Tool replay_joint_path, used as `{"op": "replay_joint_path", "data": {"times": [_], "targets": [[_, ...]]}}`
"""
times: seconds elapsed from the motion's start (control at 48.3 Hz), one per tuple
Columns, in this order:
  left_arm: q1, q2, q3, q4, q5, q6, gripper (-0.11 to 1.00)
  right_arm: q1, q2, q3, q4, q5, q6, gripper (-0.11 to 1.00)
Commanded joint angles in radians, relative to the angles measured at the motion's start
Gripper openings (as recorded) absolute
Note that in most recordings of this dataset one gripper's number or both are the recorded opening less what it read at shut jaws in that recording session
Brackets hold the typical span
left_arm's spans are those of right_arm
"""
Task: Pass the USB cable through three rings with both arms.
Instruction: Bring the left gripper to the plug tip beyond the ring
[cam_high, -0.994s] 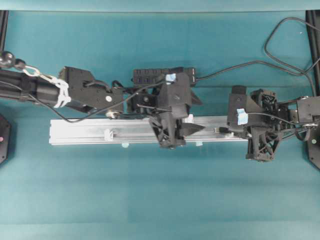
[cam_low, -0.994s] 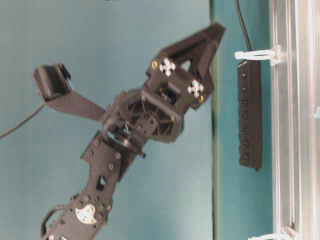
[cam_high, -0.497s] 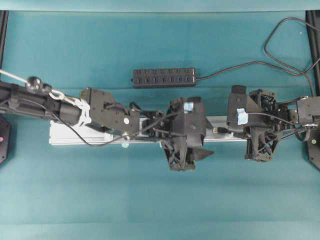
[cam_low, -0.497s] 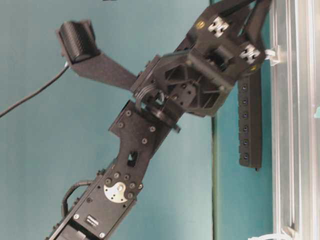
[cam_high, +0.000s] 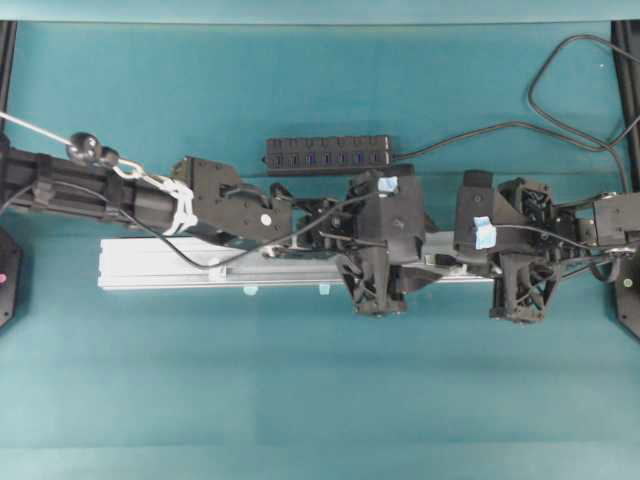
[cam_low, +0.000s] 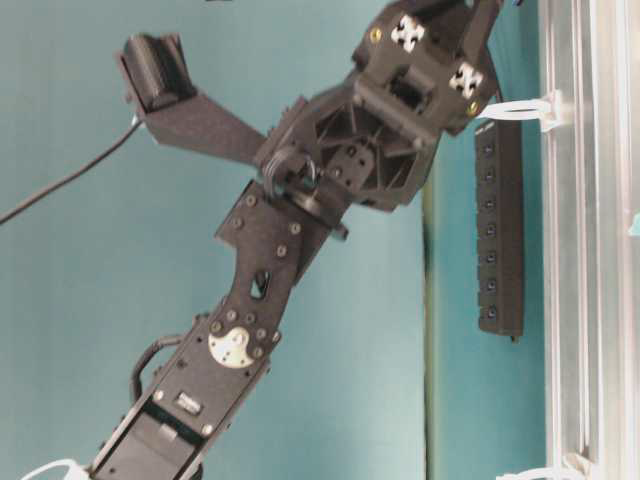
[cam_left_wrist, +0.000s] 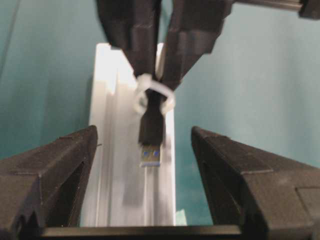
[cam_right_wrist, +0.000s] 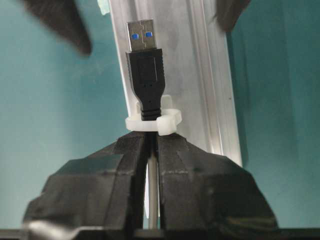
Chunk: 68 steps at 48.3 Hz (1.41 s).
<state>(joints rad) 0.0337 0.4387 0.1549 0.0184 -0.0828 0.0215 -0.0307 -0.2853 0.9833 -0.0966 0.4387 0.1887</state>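
The black plug (cam_left_wrist: 151, 129) sticks out well beyond the whitish ring (cam_left_wrist: 168, 102), so it will slip clear and draw its cable through after it when the robot's gripper pulls.
The USB cable's black plug (cam_right_wrist: 145, 75) pokes its silver tip (cam_left_wrist: 151, 155) through a whitish ring (cam_right_wrist: 152, 122) on the aluminium rail (cam_high: 160, 265). My right gripper (cam_right_wrist: 152, 137) is shut on the cable just behind that ring. In the left wrist view my left gripper (cam_left_wrist: 144, 131) faces the plug (cam_left_wrist: 151, 131) with its fingers (cam_left_wrist: 55, 175) wide open on either side, touching nothing. From overhead, the left gripper (cam_high: 412, 280) sits close against the right gripper (cam_high: 445, 262) over the rail. Another ring (cam_high: 214, 268) stands further left. The table-level view shows two rings (cam_low: 515, 108) (cam_low: 540, 470).
A black multi-port hub (cam_high: 328, 155) lies behind the rail, and its cable (cam_high: 560, 90) loops to the back right. Small pale-blue tabs (cam_high: 250, 290) stick out along the rail's front edge. Teal cloth covers the table (cam_high: 320, 400).
My left arm has swung from beside the hub down over the rail and to the right, so its open gripper now faces the plug. The right arm has not moved.
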Motion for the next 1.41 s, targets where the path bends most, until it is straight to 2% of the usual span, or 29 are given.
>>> {"op": "replay_joint_path", "data": {"times": [0.0,0.186,0.58,0.767,1.077,1.388], "targets": [[-0.003,0.002,-0.021,0.003,-0.002,0.003,0.79,-0.002,-0.006,-0.006,0.002,-0.014,0.017,-0.08],[-0.008,0.012,-0.021,0.003,0.0,0.006,0.78,-0.002,-0.008,-0.005,0.002,-0.029,0.051,-0.08],[-0.005,0.037,-0.04,0.003,-0.008,0.008,0.77,-0.002,-0.008,-0.003,0.002,-0.034,0.051,-0.08],[0.0,0.043,-0.055,0.003,-0.002,0.008,0.68,-0.002,-0.008,-0.003,0.002,-0.034,0.049,-0.08],[-0.002,0.046,-0.051,0.003,0.008,0.009,0.45,-0.002,-0.008,-0.003,0.002,-0.034,0.051,-0.08],[-0.002,0.051,-0.055,0.003,0.023,0.008,0.45,-0.002,-0.008,-0.003,0.002,-0.034,0.051,-0.08]]}}
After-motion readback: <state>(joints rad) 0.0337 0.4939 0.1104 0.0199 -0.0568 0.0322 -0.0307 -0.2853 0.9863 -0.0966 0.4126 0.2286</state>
